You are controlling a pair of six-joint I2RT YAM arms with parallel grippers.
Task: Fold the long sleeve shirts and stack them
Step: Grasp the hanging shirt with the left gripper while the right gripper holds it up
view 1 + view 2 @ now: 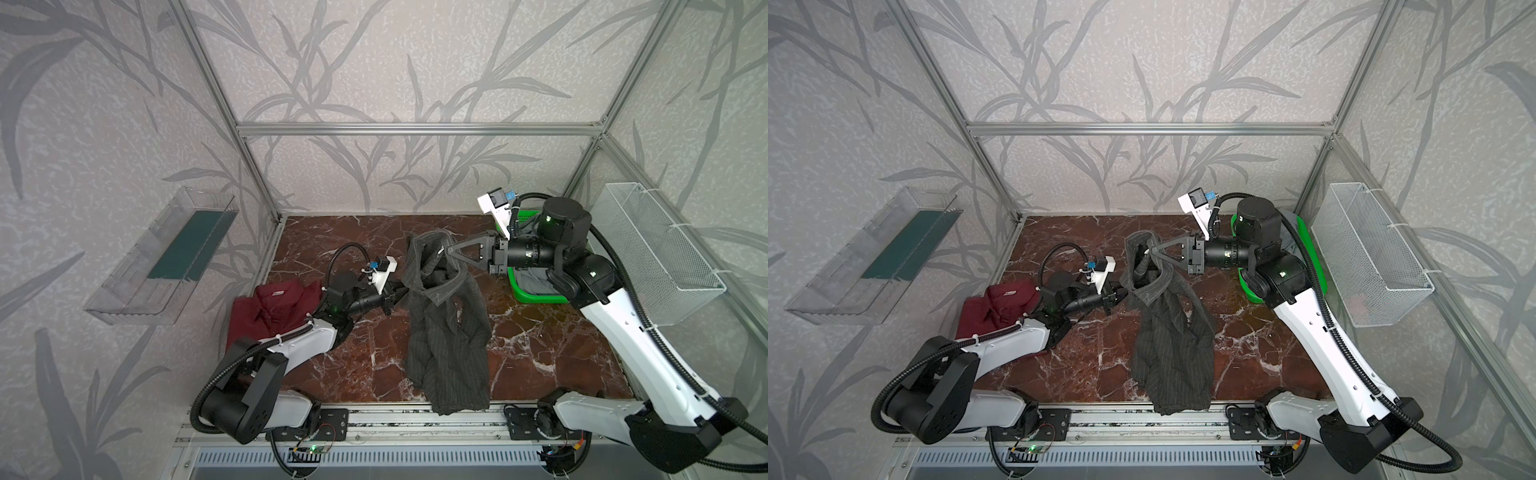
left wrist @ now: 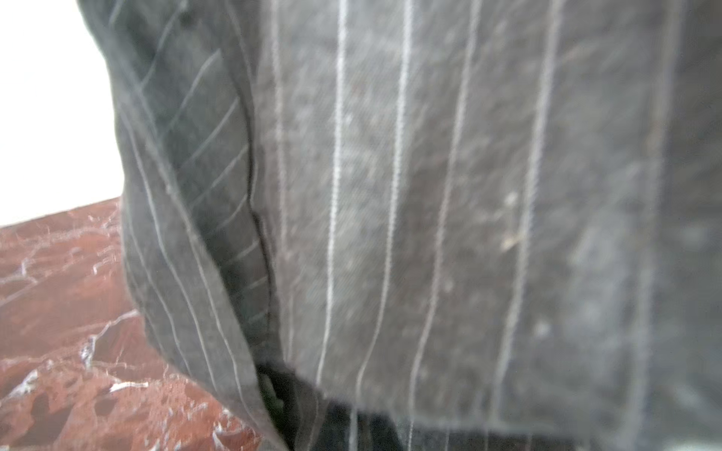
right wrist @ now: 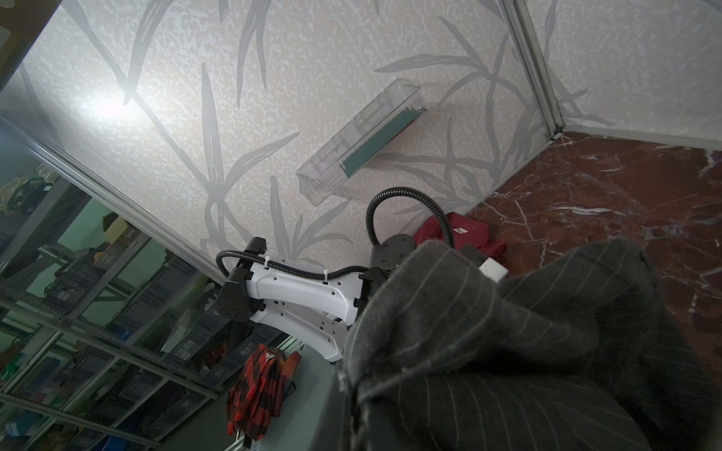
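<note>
The charcoal shirt's tail [image 1: 449, 400] is hanging over the front edge. My right gripper should therefore pull the shirt's collar toward the green basket [image 1: 532, 286] and lay the shirt across the table.
The charcoal pinstriped long sleeve shirt [image 1: 444, 340] hangs crumpled in mid-table, its collar end lifted and its tail spilling over the front edge. My right gripper [image 1: 442, 249] is shut on the raised cloth near the collar. My left gripper [image 1: 401, 291] is shut on the shirt's left edge just below the collar. In both wrist views the striped cloth [image 2: 429, 195] [image 3: 508, 351] covers the jaws. The maroon long sleeve shirt [image 1: 266, 316] lies folded at the table's left, partly under my left arm.
A green basket [image 1: 536, 293] holding grey cloth sits at the back right behind my right arm. A white mesh basket [image 1: 660, 249] hangs on the right wall, a clear plastic bin [image 1: 166, 257] on the left wall. The table [image 1: 540, 345] is red-brown marble.
</note>
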